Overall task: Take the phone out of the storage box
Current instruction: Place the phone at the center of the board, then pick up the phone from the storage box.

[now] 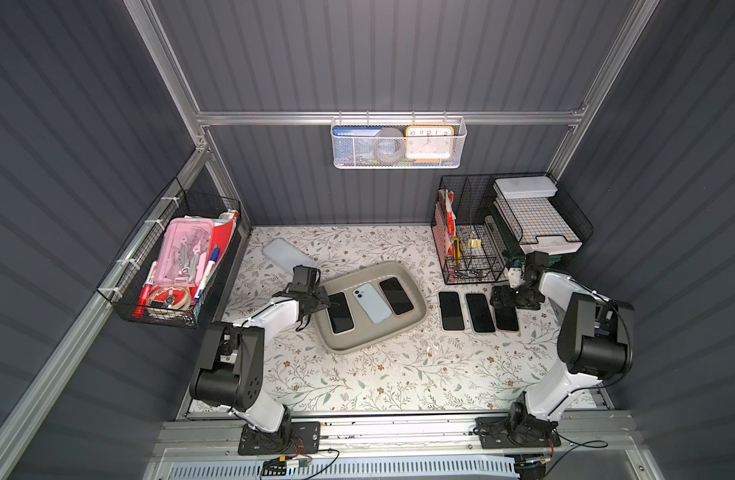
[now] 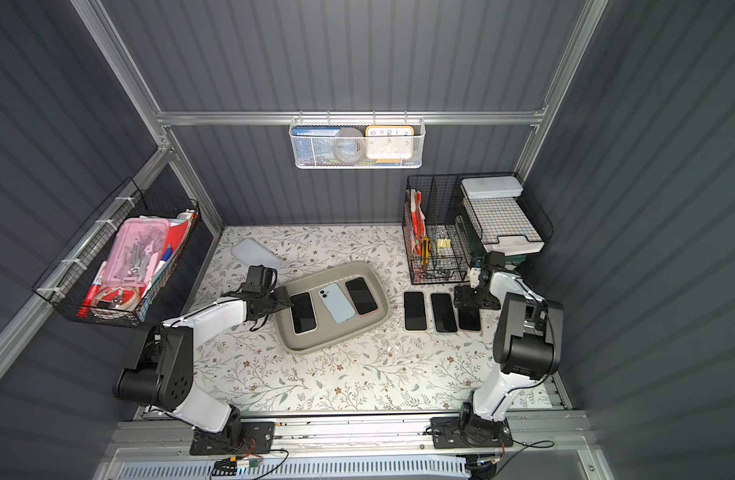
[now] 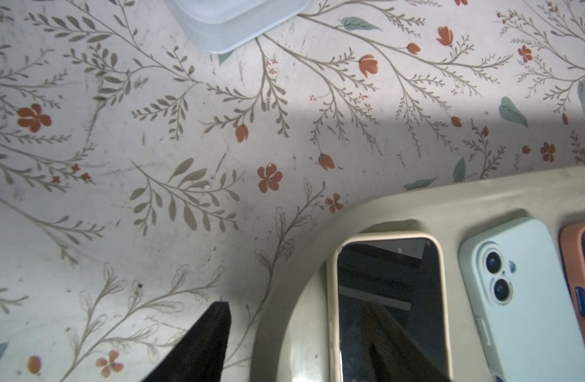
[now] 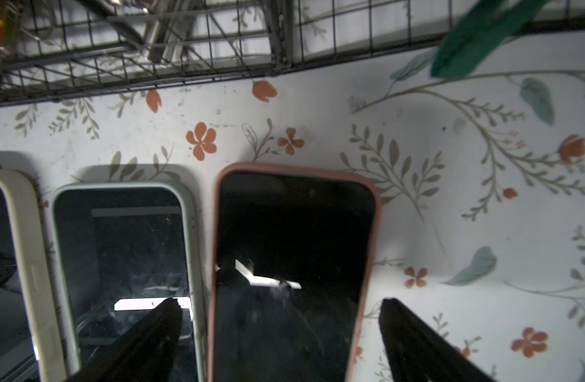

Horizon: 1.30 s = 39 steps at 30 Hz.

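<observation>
With gaps [image 1: 357,310] along both sides of the pale blue phone in the storage box, my right gripper should carry on toward that phone [image 1: 372,303] and close across its width.
The grey-beige storage box [image 1: 359,343] [image 2: 315,343] [image 3: 449,195] lies mid-table. It holds three phones: a cream-cased one [image 1: 340,312] [image 3: 387,297], a pale blue one lying face down [image 1: 372,302] [image 3: 522,297], and an orange-cased one [image 1: 396,296]. My left gripper [image 1: 324,305] [image 3: 301,307] is open at the box's left end, one finger outside the rim and one over the cream-cased phone. My right gripper [image 1: 508,300] [image 4: 281,302] is open astride a pink-cased phone [image 4: 294,231] on the table. That phone lies beside two more phones [image 1: 451,310] [image 1: 480,312].
A pale bluish slab [image 1: 286,253] lies at the back left. A black wire organiser [image 1: 503,224] stands at the back right, close behind my right gripper. A black wire basket [image 1: 170,266] hangs on the left wall and a white mesh basket [image 1: 399,143] on the back wall.
</observation>
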Available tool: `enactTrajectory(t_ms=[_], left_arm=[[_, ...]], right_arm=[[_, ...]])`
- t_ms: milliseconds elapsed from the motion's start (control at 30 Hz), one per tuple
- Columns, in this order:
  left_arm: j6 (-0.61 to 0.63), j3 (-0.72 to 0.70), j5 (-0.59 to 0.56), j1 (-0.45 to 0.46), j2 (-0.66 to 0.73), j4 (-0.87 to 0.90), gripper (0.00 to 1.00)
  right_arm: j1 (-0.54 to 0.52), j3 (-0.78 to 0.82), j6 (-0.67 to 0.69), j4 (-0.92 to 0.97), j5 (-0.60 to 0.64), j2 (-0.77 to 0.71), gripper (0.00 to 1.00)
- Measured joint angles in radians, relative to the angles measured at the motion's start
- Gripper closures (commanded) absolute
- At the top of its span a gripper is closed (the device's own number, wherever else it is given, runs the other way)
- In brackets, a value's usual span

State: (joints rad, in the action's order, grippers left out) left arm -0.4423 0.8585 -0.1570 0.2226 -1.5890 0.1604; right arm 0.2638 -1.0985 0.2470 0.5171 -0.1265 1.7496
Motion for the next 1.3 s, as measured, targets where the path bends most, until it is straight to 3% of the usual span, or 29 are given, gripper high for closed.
enactTrajectory(t_ms=[167,333,433,600,733,900,1300], left_arm=[[0.0,-0.004,0.0,0.0,0.0,-0.002,0.33],[0.0,-0.004,0.0,0.0,0.0,-0.003,0.33],[0.0,-0.005,0.0,0.0,0.0,-0.003,0.33],[0.0,-0.005,-0.001,0.0,0.0,-0.003,0.33],[0.0,-0.005,0.0,0.0,0.0,-0.003,0.33],[0.0,-0.005,0.0,0.0,0.0,-0.003,0.33],[0.0,-0.006,0.001,0.0,0.0,-0.003,0.34]], right_arm=[[-0.003,0.013,-0.011,-0.005,0.001,-0.056,0.01],[-0.056,0.053,-0.037,0.0,0.047,-0.211,0.01],[-0.207,0.091,-0.049,0.006,0.098,-0.349,0.01],[-0.638,0.092,-0.096,0.004,0.136,-0.47,0.01],[-0.84,0.014,-0.153,0.006,0.166,-0.402,0.02],[-0.966,-0.127,-0.207,0.0,0.192,-0.214,0.04],[-1.001,-0.492,-0.221,0.039,0.126,0.223,0.08]])
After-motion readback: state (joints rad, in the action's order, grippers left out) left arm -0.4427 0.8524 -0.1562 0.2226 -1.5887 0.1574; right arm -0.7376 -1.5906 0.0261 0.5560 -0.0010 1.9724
